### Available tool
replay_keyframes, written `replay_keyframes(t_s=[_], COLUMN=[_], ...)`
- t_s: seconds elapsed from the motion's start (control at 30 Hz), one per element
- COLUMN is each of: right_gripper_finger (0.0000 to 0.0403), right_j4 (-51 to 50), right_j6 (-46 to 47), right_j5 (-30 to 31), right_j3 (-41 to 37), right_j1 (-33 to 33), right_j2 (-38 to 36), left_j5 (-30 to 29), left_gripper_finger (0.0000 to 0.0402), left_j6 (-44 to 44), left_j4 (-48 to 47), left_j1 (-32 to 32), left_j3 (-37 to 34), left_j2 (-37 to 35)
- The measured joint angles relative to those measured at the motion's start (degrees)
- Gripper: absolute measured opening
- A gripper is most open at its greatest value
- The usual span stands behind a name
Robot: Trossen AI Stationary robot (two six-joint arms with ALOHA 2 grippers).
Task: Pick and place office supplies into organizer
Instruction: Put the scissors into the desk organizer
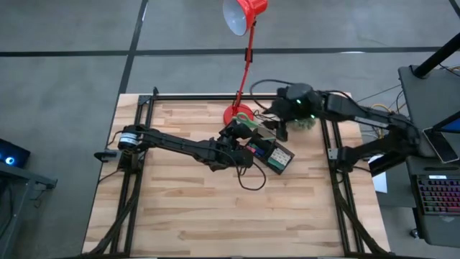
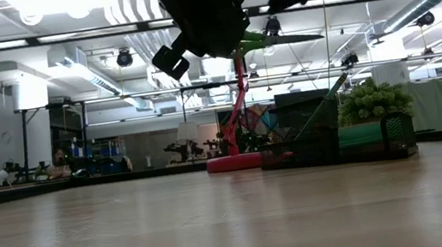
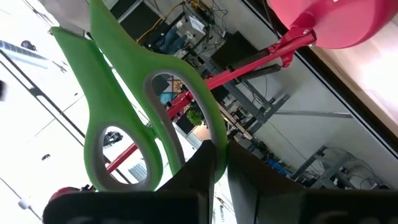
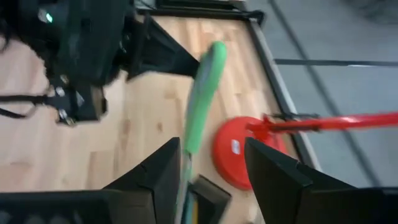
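Observation:
The robot's left gripper is holding the scissors level by one handle loop (image 3: 217,132), so its right gripper should take them over by the green handle (image 4: 194,137) near the blades.
My left gripper (image 1: 244,137) hangs above the middle of the table, shut on the green-handled scissors (image 3: 149,106). The scissors (image 2: 270,40) stick out roughly level in the air, above and just left of the black organizer (image 1: 286,162). The organizer (image 2: 328,145) rests flat on the wood. My right gripper (image 4: 211,144) is open at the far right (image 1: 277,119), pointing down and leftward. The green handle (image 4: 202,87) shows beyond the gap between its fingers, apart from them. My left gripper pinches the scissors between its two fingers by the outer edge of one handle loop (image 3: 208,146). Both green loops stick out past the fingertips; the blades point away from the fingers. The scissors are lifted clear of the table and the organizer.
The red desk lamp's round base (image 1: 238,115) stands just beyond the grippers, and its stem rises to the shade (image 1: 244,21) past the far edge. A green ball-shaped plant (image 2: 371,101) sits by the organizer's far right. A black cable (image 1: 251,183) loops on the wood.

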Motion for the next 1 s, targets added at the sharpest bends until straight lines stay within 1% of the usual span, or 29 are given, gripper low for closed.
replay_keyframes(t_s=[0.07, 0.27, 0.4, 0.5, 0.67, 1.0], right_gripper_finger=[0.0168, 0.0169, 0.0173, 0.0173, 0.0169, 0.0176], right_j4=[-0.3, -3.2, -4.6, -4.7, -5.9, -7.2], right_j6=[-0.8, -1.3, -2.4, -3.3, -4.7, -3.9], right_j5=[-3.8, -5.9, -11.5, -12.8, -13.0, -12.7], right_j3=[1.7, 6.5, 8.7, 9.7, 10.8, 12.5], right_j1=[-1.8, -4.7, -5.0, -5.0, -5.1, -5.3], right_j2=[2.9, 10.9, 14.7, 16.5, 17.9, 14.1], left_j5=[0.0, 0.0, 0.0, 0.0, -0.2, -0.2], left_gripper_finger=[0.0011, 0.0011, 0.0011, 0.0011, 0.0011, 0.0011], left_j6=[0.0, -0.2, -0.1, -0.1, -0.3, -0.8], left_j4=[0.0, 0.0, -0.4, -0.7, -0.6, 0.4], left_j1=[0.0, 0.0, 0.0, 0.1, 0.1, 0.2], left_j3=[-0.1, -0.1, -0.3, -0.4, -0.5, -0.6], left_j2=[0.0, 0.0, 0.0, 0.0, 0.0, 0.0])
